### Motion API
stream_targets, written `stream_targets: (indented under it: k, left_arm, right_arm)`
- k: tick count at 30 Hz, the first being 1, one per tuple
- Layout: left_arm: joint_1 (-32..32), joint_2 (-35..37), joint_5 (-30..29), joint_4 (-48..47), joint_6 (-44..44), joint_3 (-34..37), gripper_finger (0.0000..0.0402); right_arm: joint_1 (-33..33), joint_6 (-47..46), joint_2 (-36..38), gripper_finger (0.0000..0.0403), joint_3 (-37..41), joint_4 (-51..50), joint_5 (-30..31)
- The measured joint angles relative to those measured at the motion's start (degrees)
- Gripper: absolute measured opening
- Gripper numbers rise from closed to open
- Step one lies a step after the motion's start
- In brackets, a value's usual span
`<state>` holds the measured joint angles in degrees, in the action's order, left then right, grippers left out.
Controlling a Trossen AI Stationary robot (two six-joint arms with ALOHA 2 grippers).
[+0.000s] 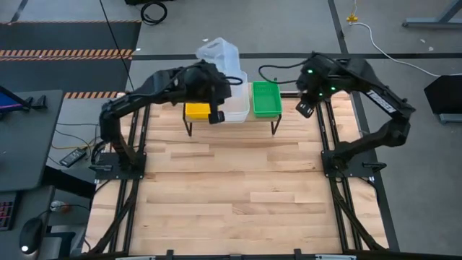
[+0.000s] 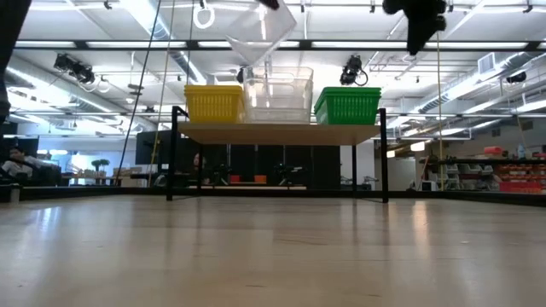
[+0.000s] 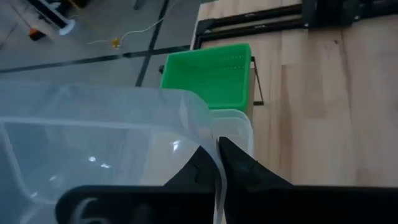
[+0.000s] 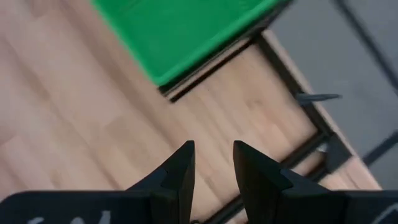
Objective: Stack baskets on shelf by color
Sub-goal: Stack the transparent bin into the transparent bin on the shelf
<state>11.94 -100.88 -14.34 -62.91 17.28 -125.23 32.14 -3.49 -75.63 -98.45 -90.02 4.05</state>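
The lifted clear basket's low corner [image 2: 253,61] is pointing into the open clear baskets [image 2: 280,78], so my left gripper needs to steer the lifted basket in now until its bottom nests, and then let go.
The shelf [image 2: 281,133] stands at the table's far edge. On it sit yellow baskets [image 1: 197,110] at the left, clear baskets [image 2: 277,94] in the middle and green baskets [image 1: 266,99] at the right. My left gripper [image 1: 225,72] is shut on another clear basket [image 1: 218,52], held tilted above the clear ones; it also shows in the low view [image 2: 256,34]. My right gripper [image 1: 304,108] hangs open and empty above the table, just right of the green baskets [image 4: 180,31]. My left gripper pinches the lifted clear basket's side wall at its rim [image 3: 214,163], one finger inside the basket and one outside. The basket is lifted clear and tilted, above the clear baskets on the shelf [image 3: 239,127].
The wooden tabletop [image 1: 238,188] lies bare in front of the shelf. The arms' black frames [image 1: 328,155] run along both table sides. Cables and floor lie beyond the far edge.
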Motion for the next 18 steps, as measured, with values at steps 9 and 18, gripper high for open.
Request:
stream_targets:
  k: [9, 18]
  left_arm:
    - [0.5, -5.0, 1.9, 0.3, 4.4, 0.0, 0.0006]
    - [0.5, -5.4, 1.8, -3.6, 4.3, 0.0, 0.0006]
  right_arm:
    - [0.0, -5.8, 7.3, 0.0116, 0.0, 0.0, 1.3]
    - [0.0, -6.8, 9.8, 0.0116, 0.0, 0.4, 1.3]
